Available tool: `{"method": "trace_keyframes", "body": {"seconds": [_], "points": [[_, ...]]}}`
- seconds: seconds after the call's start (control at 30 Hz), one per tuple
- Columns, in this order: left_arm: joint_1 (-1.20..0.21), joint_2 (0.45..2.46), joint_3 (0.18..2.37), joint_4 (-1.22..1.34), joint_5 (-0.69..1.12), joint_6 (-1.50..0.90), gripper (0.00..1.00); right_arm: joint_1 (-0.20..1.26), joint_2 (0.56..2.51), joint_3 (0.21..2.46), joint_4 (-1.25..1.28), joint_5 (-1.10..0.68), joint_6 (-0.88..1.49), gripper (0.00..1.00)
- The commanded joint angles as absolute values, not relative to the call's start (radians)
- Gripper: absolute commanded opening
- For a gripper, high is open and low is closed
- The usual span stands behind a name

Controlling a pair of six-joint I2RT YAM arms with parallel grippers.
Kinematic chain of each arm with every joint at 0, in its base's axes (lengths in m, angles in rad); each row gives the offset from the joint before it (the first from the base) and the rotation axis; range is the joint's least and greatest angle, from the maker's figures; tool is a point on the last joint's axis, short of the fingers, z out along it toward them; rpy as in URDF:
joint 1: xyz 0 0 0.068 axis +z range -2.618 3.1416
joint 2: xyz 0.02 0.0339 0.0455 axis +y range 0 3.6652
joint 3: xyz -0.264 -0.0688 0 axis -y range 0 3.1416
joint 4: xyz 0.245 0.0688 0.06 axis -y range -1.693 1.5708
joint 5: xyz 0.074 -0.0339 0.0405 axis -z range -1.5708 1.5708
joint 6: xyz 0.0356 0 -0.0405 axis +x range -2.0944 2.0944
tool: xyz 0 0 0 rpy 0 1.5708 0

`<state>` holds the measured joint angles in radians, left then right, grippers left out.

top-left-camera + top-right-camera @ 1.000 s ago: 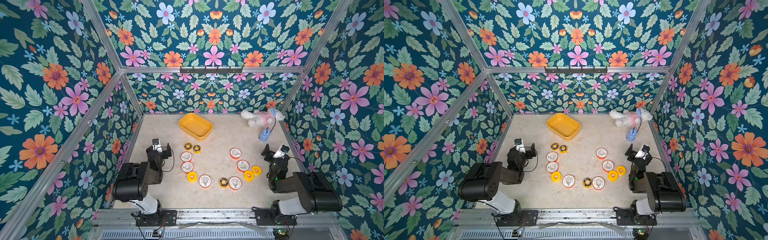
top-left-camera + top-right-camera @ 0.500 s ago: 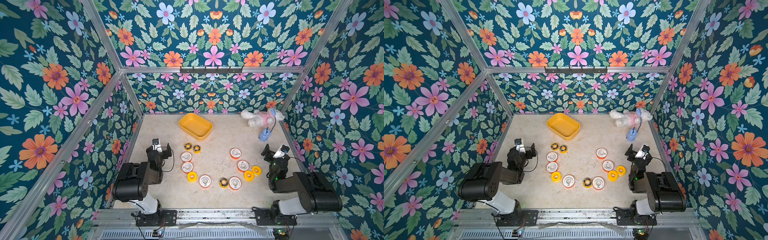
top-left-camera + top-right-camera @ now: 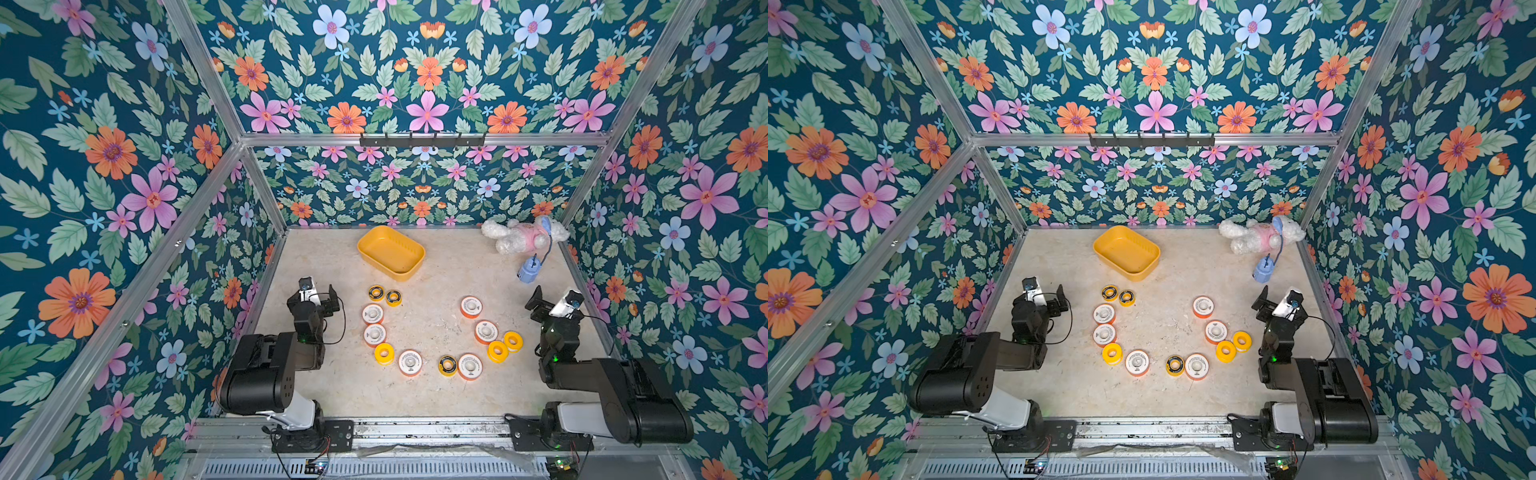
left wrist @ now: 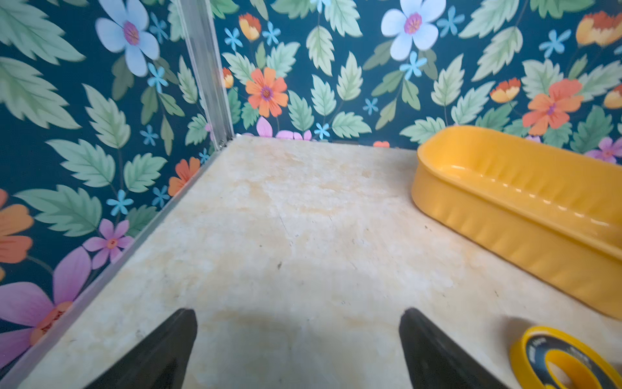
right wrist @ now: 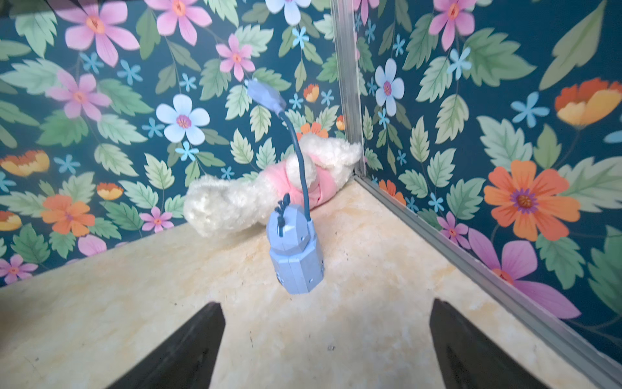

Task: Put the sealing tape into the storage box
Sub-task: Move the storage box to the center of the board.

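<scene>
The storage box stands slanted behind the spools, a long way from the robot's right gripper, so the robot's left gripper should first pull the storage box into the spools' arc.
Several sealing tape spools lie flat in a loose arc on the beige floor in both top views: white-faced ones with orange rims, plain yellow ones and black-faced yellow ones. The storage box, a yellow tub, stands empty behind them. My left gripper is open over bare floor left of the spools, with a black-faced spool just beside one finger and the box ahead. My right gripper is open over bare floor right of the spools.
A white and pink plush toy lies in the far right corner. A small blue object on a cord stands just ahead of my right gripper. Flowered walls with aluminium rails close in the floor on three sides.
</scene>
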<state>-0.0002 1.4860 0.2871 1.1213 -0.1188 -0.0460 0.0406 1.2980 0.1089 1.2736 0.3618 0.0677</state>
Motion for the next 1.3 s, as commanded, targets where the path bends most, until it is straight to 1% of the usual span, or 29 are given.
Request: {"method": "trace_keyframes", "body": {"seconds": [0.0, 0.1, 0.2, 0.27, 0.37, 0.47, 0.57, 0.8, 1.03, 1.27], "points": [[0.001, 1.390, 0.335, 0.939, -0.232, -0.101, 1.00, 0.057, 1.175, 0.160, 1.063, 0.432, 0.090, 0.99], [0.002, 1.314, 0.459, 0.643, -0.267, -0.233, 1.00, 0.057, 1.063, 0.280, 0.726, 0.436, 0.204, 0.99], [0.000, 1.319, 0.591, 0.432, -0.160, -0.337, 1.00, 0.057, 0.998, 0.379, 0.480, 0.396, 0.301, 0.99], [0.000, 1.350, 0.665, 0.342, -0.083, -0.441, 1.00, 0.057, 0.971, 0.440, 0.338, 0.319, 0.340, 0.99], [0.000, 1.420, 0.761, 0.253, 0.037, -0.582, 0.98, 0.057, 0.951, 0.493, 0.219, 0.184, 0.365, 0.99], [-0.008, 1.515, 0.845, 0.240, 0.189, -0.675, 0.92, 0.057, 0.953, 0.532, 0.143, 0.072, 0.374, 0.99], [-0.051, 1.610, 0.946, 0.212, 0.260, -0.699, 0.88, 0.058, 0.968, 0.560, 0.098, 0.016, 0.392, 0.99], [-0.158, 1.790, 1.176, 0.066, 0.231, -0.669, 0.84, 0.058, 0.997, 0.572, 0.062, -0.014, 0.429, 0.99], [-0.192, 1.952, 1.361, -0.042, 0.231, -0.661, 0.71, 0.058, 1.000, 0.568, 0.069, -0.022, 0.448, 0.99], [-0.214, 2.044, 1.450, -0.088, 0.249, -0.657, 0.59, 0.058, 0.993, 0.568, 0.063, -0.014, 0.451, 0.99]]}}
